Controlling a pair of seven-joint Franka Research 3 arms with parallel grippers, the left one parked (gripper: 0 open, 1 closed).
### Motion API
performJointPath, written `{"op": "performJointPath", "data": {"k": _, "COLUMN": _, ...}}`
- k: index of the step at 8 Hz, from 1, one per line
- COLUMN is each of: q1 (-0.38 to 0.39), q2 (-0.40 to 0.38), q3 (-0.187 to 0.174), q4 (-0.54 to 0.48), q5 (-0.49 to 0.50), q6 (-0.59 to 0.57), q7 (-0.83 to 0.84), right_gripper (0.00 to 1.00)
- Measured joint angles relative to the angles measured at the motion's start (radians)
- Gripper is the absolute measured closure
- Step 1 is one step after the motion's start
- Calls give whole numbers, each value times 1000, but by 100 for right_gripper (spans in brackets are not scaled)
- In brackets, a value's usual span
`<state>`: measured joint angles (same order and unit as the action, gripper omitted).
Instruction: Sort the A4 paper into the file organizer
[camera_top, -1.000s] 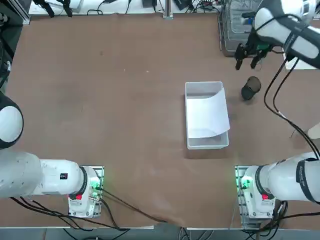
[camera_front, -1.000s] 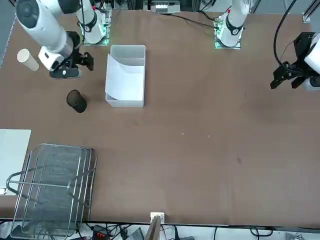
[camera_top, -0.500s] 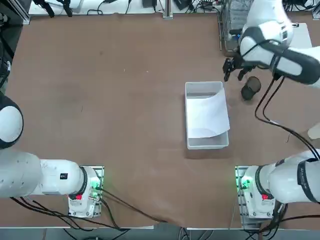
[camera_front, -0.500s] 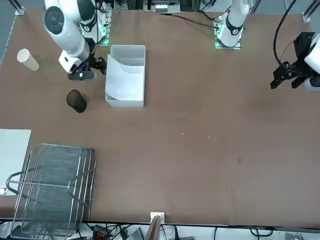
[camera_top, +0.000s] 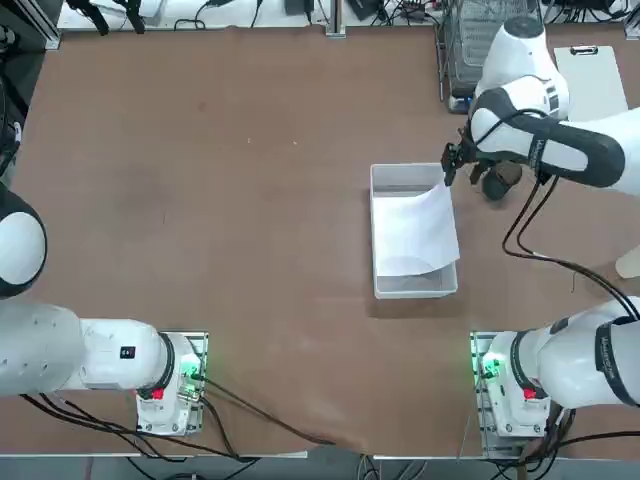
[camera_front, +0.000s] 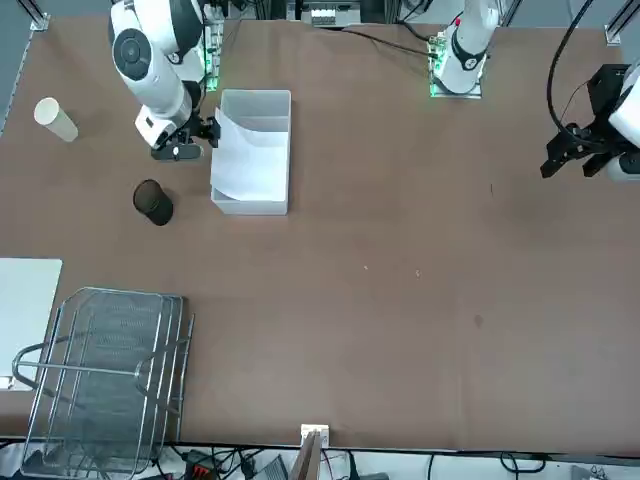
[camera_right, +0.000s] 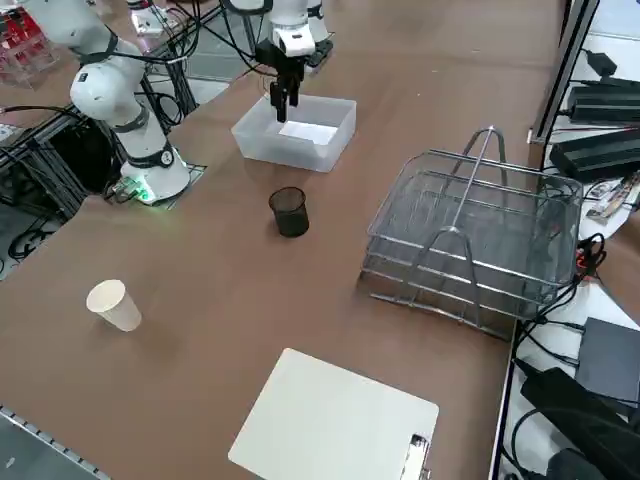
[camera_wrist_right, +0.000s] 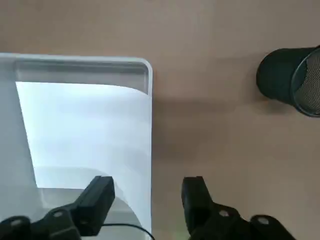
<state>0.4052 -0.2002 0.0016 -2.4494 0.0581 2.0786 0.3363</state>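
The A4 paper (camera_front: 242, 165) bends smoothly up the bin's side (camera_front: 219, 165), so it will spread out almost flat when the robot lifts it clear by the middle of its short edge.
The A4 paper (camera_top: 414, 230) lies curled inside a translucent white bin (camera_top: 374, 235), one corner riding up over the bin's right rim. My right gripper (camera_top: 460, 166) hangs open just above that far right corner of the bin. In the wrist view its two fingers straddle the bin's wall and the paper's edge (camera_wrist_right: 85, 125), with nothing gripped. The file organizer (camera_front: 105, 375), a silver wire rack, stands at the far right corner of the table, well apart from the gripper (camera_front: 205, 131). From the side the paper (camera_right: 308, 131) and the organizer (camera_right: 470, 245) both show.
A black mesh pen cup (camera_top: 503, 175) stands just right of the gripper, between the bin and the organizer. A clipboard with a white sheet (camera_right: 335, 425) lies beside the organizer. A paper cup (camera_right: 113, 304) lies on the table's right edge.
My right gripper has travelled from near the pen cup down to the bin's far right corner. The paper and bin have not moved.
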Motion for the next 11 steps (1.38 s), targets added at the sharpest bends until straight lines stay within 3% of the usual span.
{"op": "performJointPath", "data": {"k": 7, "q1": 27, "q2": 76, "q3": 0, "q4": -79, "q5": 45, "q6": 155, "q7": 16, "right_gripper": 26}}
{"op": "performJointPath", "data": {"k": 11, "q1": 43, "q2": 102, "q3": 0, "q4": -89, "q5": 46, "q6": 165, "q7": 19, "right_gripper": 31}}
